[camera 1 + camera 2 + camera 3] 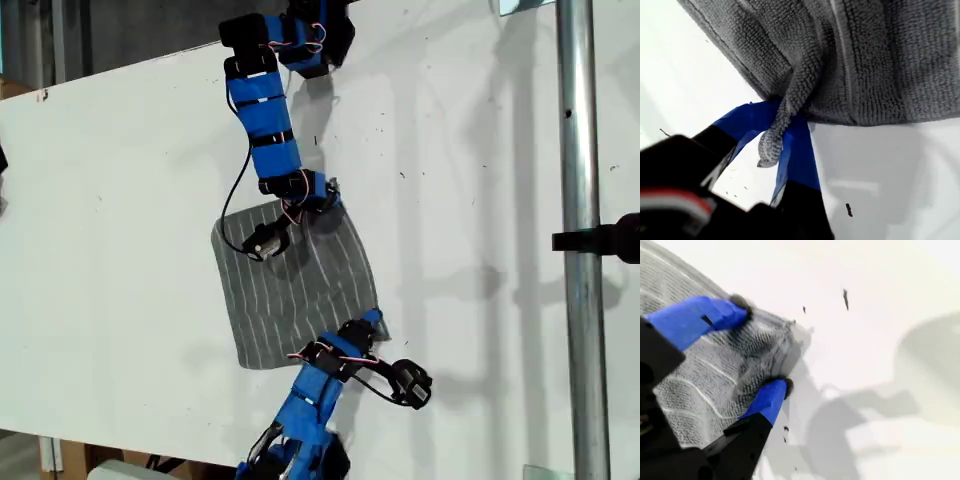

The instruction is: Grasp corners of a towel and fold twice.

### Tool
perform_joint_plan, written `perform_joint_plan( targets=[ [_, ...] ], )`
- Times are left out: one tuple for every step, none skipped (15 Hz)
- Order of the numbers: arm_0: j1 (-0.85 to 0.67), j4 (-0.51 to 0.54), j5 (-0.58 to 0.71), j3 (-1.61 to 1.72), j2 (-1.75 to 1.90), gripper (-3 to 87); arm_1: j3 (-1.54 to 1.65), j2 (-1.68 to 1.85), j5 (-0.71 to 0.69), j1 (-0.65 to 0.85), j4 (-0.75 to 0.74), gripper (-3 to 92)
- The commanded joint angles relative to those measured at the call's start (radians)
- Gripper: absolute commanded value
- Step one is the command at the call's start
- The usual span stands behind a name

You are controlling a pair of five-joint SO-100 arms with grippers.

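Observation:
I expect the grey towel [285,295] to fold over on itself when both my grippers carry its corners across, because my right gripper pinches one corner and my left fingers are around the other corner of the same edge [366,257].
The grey white-striped towel [300,290] lies spread flat on the white table [480,300]. My first gripper [374,321] reaches in from the exterior view's top edge to the towel's far right corner. In the first wrist view this gripper [782,117] is shut on that corner [771,142], which is pinched into a twist, with the towel [865,60] beyond it. My second gripper [328,192] comes up from the exterior view's bottom to the near right corner. It stands open [760,347], both blue fingertips [775,392] pressing on puckered cloth [695,375].
A metal pole [580,200] with a black clamp [605,240] runs upright along the exterior view's right. The table's edge slants across the exterior view's top left. Small dark specks [845,298] mark the table past the far corner.

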Motion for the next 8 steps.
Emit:
perform_joint_plan(
  targets=[
    [-0.021, -0.043, -0.008, 0.044, 0.020, 2.7, -0.008, -0.002, -0.003, -0.005, -0.011, -0.2],
    [-0.020, -0.025, -0.015, 0.035, 0.031, -2.9, -0.008, -0.002, -0.003, -0.005, -0.011, -0.2],
    [-0.015, -0.011, -0.018, 0.035, 0.051, -2.9, -0.008, -0.002, -0.003, -0.005, -0.011, -0.2],
    [-0.012, 0.026, -0.020, 0.021, 0.074, -2.9, -0.008, -0.002, -0.003, -0.005, -0.011, -0.2],
    [-0.009, 0.081, -0.015, -0.011, 0.095, -3.0, -0.008, -0.002, -0.003, -0.005, -0.011, -0.2],
    [-0.003, 0.160, -0.003, -0.069, 0.120, -3.0, -0.008, 0.002, 0.002, -0.009, -0.008, -0.2],
    [0.009, 0.229, 0.018, -0.135, 0.146, -3.0, -0.012, 0.014, 0.002, -0.031, 0.003, -0.2],
    [0.026, 0.291, 0.026, -0.199, 0.163, -3.0, -0.032, 0.041, 0.015, -0.072, 0.049, -0.2]
  ],
)
